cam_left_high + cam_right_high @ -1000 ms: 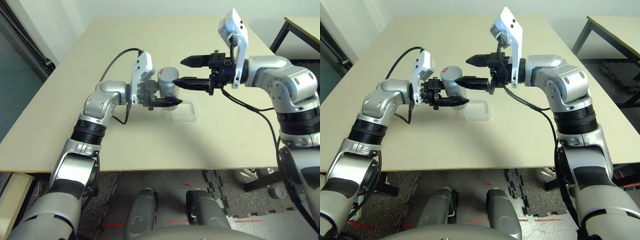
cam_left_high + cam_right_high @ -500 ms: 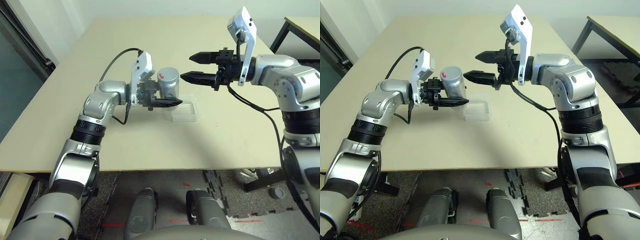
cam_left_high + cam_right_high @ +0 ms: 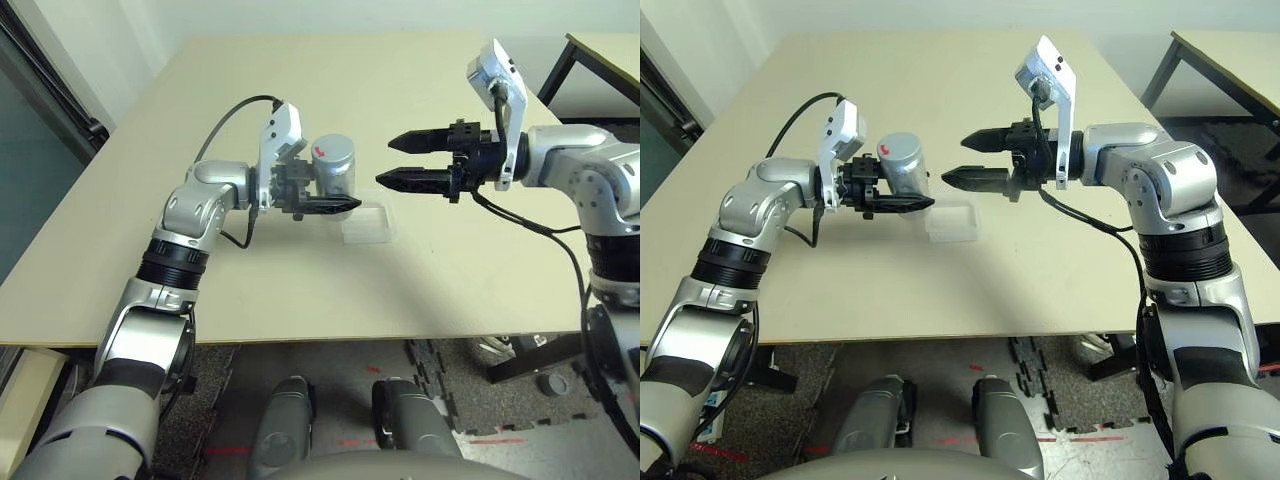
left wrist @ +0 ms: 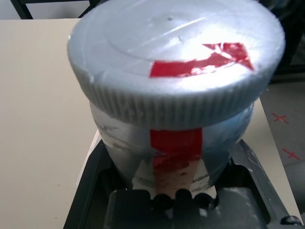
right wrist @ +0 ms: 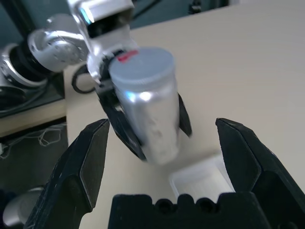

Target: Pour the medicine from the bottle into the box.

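The grey cap shows an even round rim, so I expect it to come off in one piece and leave an open neck once I open the bottle.
My left gripper is shut on the bottle, a silver-grey cylinder with red tape and a grey cap on top. It holds the bottle upright above the table, just left of the box, a shallow clear plastic square lying on the tabletop. In the left wrist view the bottle's cap looms close, with the body seated between the black fingers. My right gripper is open, level with the bottle and a short gap to its right, touching nothing. The right wrist view looks past its spread fingers at the bottle and the box.
The beige table lies bare around the box, with its front edge close to me. A second table with dark legs stands at the far right. A black cable loops from the left wrist.
My right gripper, whose open fingers were near the bottle's cap a second ago, has drawn back to the right. The bottle stays in the left gripper, barely moved.
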